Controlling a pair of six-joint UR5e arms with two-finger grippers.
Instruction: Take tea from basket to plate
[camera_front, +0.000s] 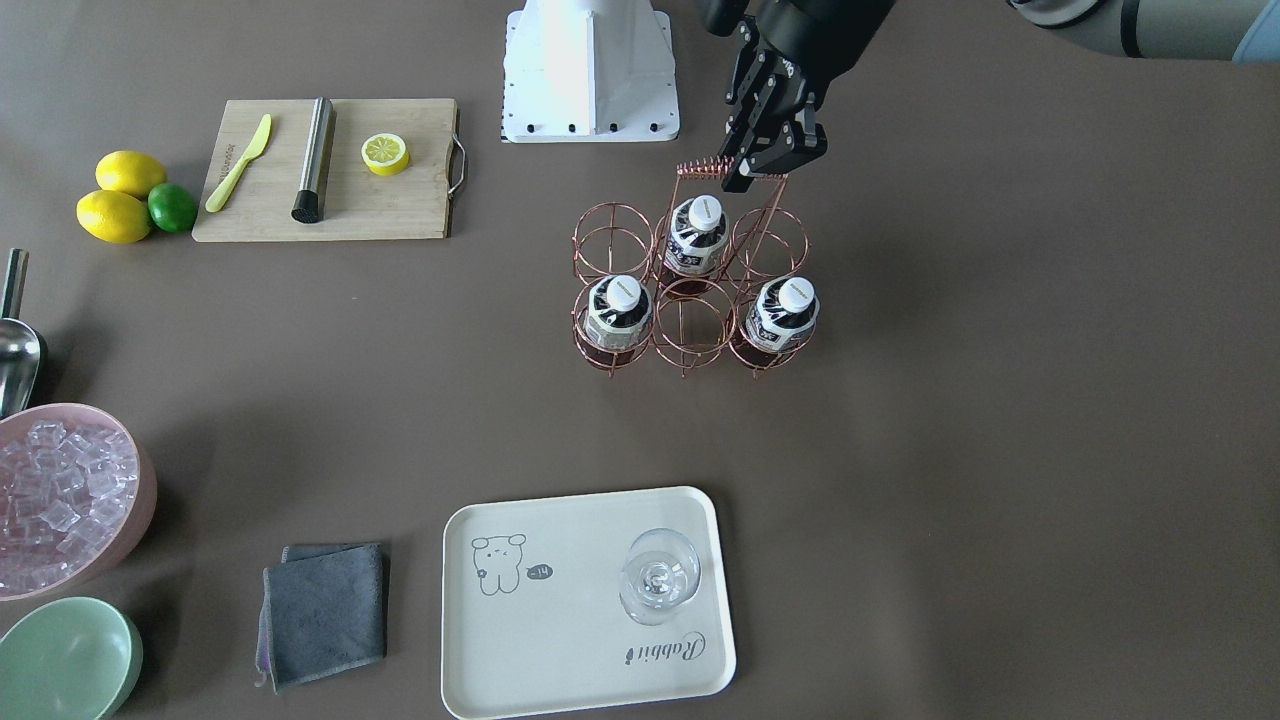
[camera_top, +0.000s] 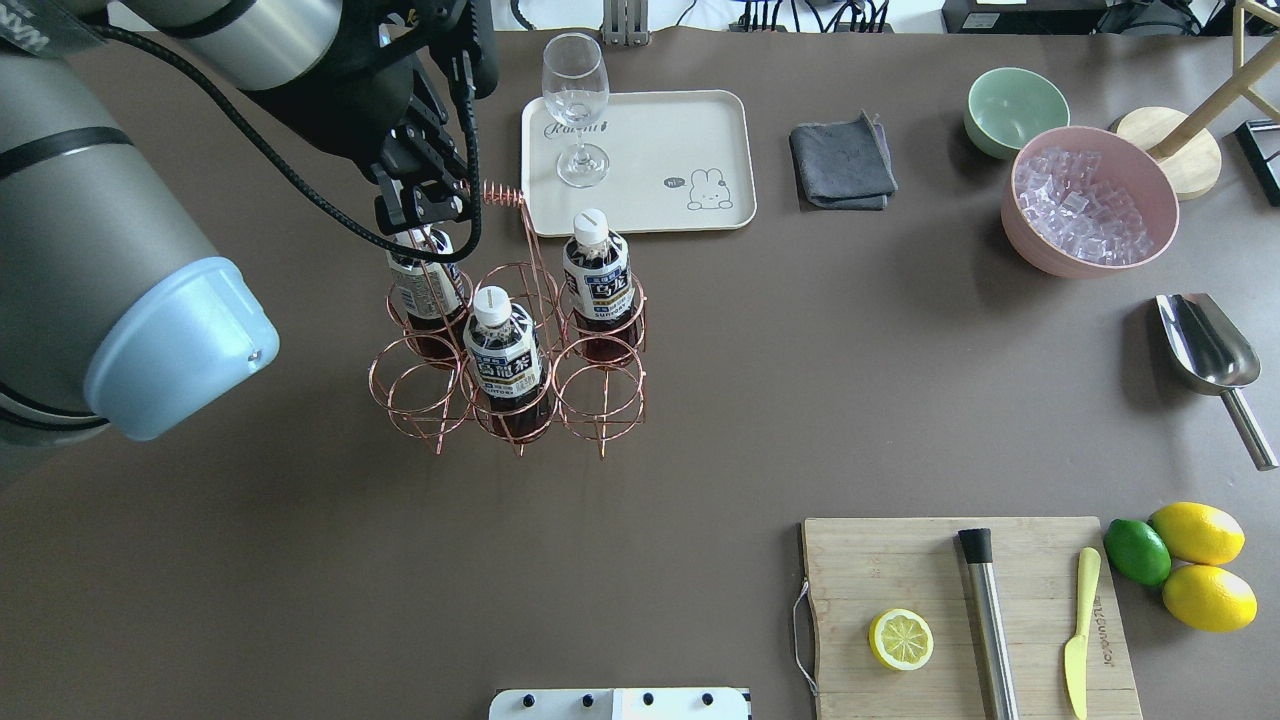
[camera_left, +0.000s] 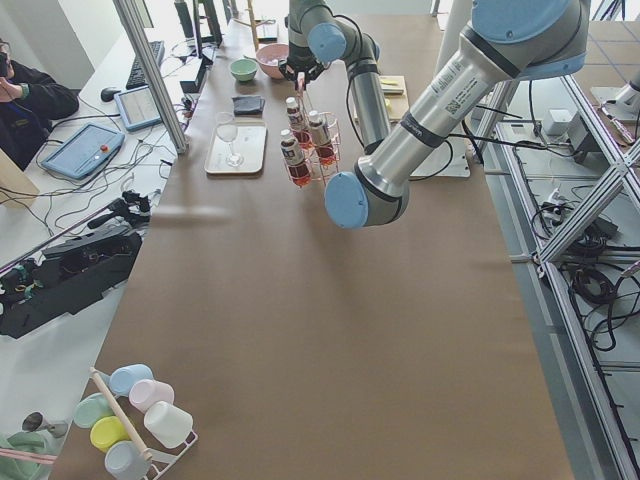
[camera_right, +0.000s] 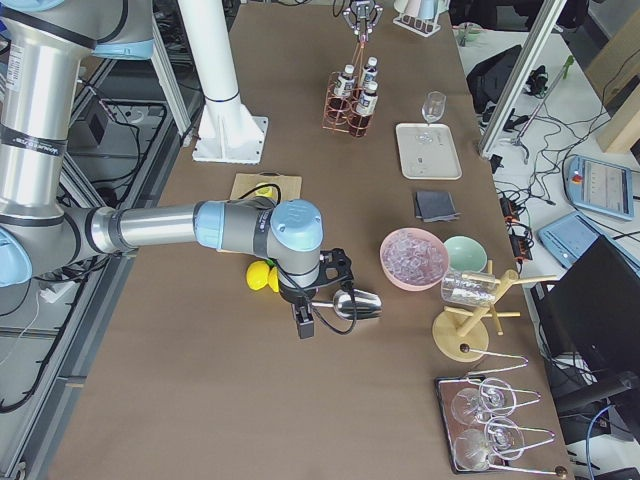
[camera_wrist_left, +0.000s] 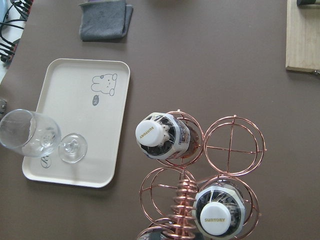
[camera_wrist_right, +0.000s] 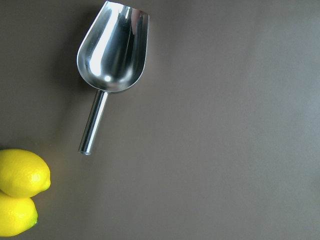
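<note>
The tea bottles (camera_front: 619, 310) are sitting deep in stacked wire rings (camera_front: 614, 352), so they will stay upright and travel along when the robot carries the basket by its coiled handle.
Three tea bottles (camera_top: 598, 265) (camera_top: 500, 350) (camera_top: 425, 285) stand in the copper wire basket (camera_top: 500, 192); three of its rings hold nothing. My left gripper (camera_top: 420, 205) is closed on the left end of the basket's coiled handle (camera_front: 703, 165). The left wrist view looks down on two white caps (camera_wrist_left: 160, 135) (camera_wrist_left: 217, 217) and shows none of my fingers. The cream plate (camera_top: 680, 130) lies beyond the basket. My right gripper (camera_right: 305, 325) hovers open by a metal scoop.
A wine glass (camera_top: 577, 100) stands on the plate's near-left corner. A grey cloth (camera_top: 843, 160), green bowl (camera_top: 1010, 105), pink bowl of ice (camera_top: 1085, 215) and scoop (camera_top: 1205, 345) lie to the right. A cutting board (camera_top: 960, 620), lemons and a lime are front right.
</note>
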